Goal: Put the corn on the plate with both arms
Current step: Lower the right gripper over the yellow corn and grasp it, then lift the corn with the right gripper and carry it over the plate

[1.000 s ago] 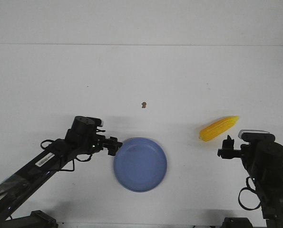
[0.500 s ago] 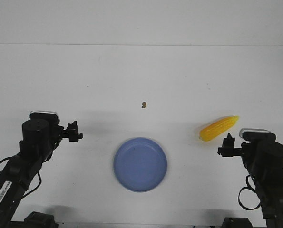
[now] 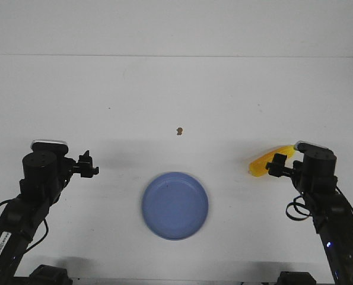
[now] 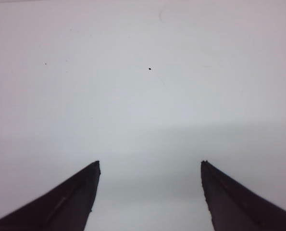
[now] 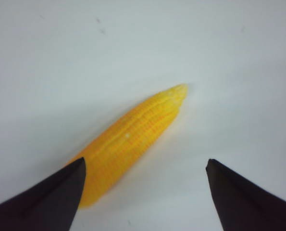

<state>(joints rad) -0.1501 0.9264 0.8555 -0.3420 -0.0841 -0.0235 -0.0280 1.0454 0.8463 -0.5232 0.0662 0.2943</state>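
Observation:
The corn (image 3: 264, 163) is at my right gripper, and my left gripper is far away across the plate. My right gripper should carry the corn onto the plate (image 3: 175, 206) by itself.
The yellow-orange corn (image 3: 264, 161) lies on the white table at the right, its paler tip pointing away and right. In the right wrist view the corn (image 5: 128, 142) lies aslant, its thick end just past one finger. My right gripper (image 3: 277, 164) is open, right at the corn and partly covering it; in its own view the gripper (image 5: 143, 163) holds nothing. The blue-lavender plate (image 3: 175, 205) sits empty at the front middle. My left gripper (image 3: 87, 164) is open and empty, left of the plate and apart from it; its own view (image 4: 150, 163) shows only bare table.
A tiny brown speck (image 3: 179, 130) lies on the table beyond the plate. Cables hang from both arms near the front edge. The table's far edge runs across the top of the front view.
My left arm has drawn back from the plate's left rim to the far left. My right gripper has moved forward and down to the corn. Plate and corn have not moved.

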